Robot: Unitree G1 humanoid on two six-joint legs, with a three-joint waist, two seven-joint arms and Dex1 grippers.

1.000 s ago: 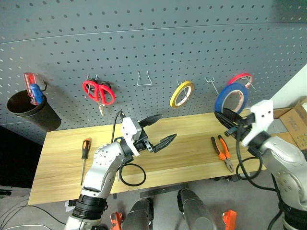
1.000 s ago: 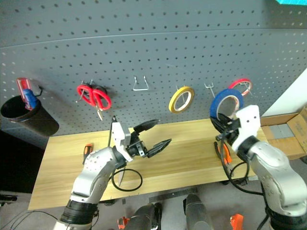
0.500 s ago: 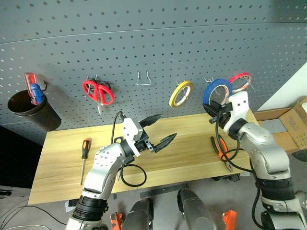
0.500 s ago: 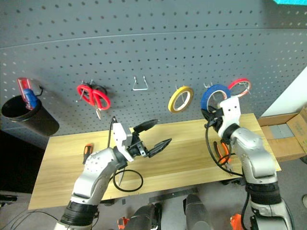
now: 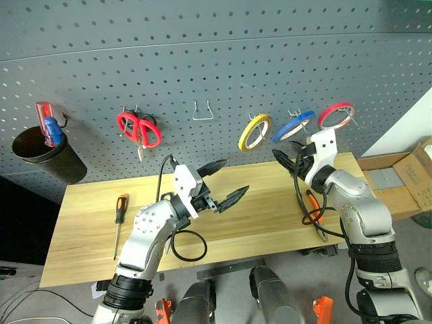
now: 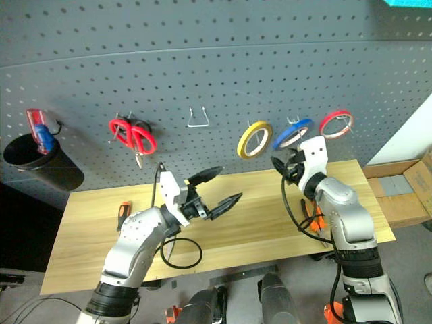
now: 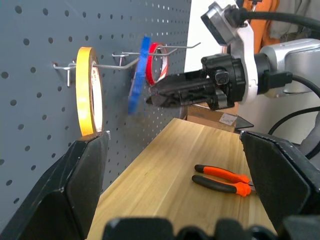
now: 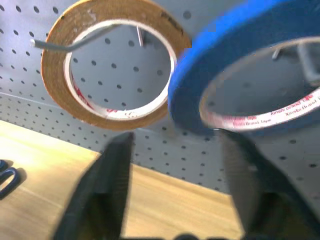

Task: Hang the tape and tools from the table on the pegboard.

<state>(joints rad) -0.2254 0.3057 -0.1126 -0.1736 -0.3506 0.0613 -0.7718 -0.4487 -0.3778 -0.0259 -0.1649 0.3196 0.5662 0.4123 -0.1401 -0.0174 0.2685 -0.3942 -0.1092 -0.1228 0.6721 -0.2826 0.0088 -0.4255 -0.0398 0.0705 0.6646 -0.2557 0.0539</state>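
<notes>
The pliers [image 5: 315,208] will lean to the side with their handles up when I lower their jaws into the empty hook [image 5: 203,111], because the hook is a wide, open loop of wire.
The blue tape [image 5: 294,125] hangs tilted on a hook of the pegboard [image 5: 202,54], between a yellow ring and a red one. My right gripper [image 5: 282,157] is just below and in front of it, open, with nothing between its fingers [image 8: 111,190]. My left gripper [image 5: 226,181] is held open over the middle of the table [image 5: 88,236], empty. The orange-handled pliers [image 7: 222,179] lie on the table's right end, partly behind my right arm. The orange-and-black screwdriver [image 5: 119,212] lies at the left end. A dark blue scissor loop [image 8: 7,177] shows on the table.
Yellow tape [image 5: 255,131], red tape [image 5: 335,115] and red scissors [image 5: 140,129] hang on the board, with a bare hook [image 5: 202,111] between them. A black cup [image 5: 44,152] holds a red tool and a blue one. A black cable loop [image 5: 187,246] hangs from my left arm, above the table. Cardboard boxes [image 5: 412,179] stand right.
My right gripper carried the blue tape in to the board, slid it onto the hook and opened; the ring now hangs free. The left arm kept still.
</notes>
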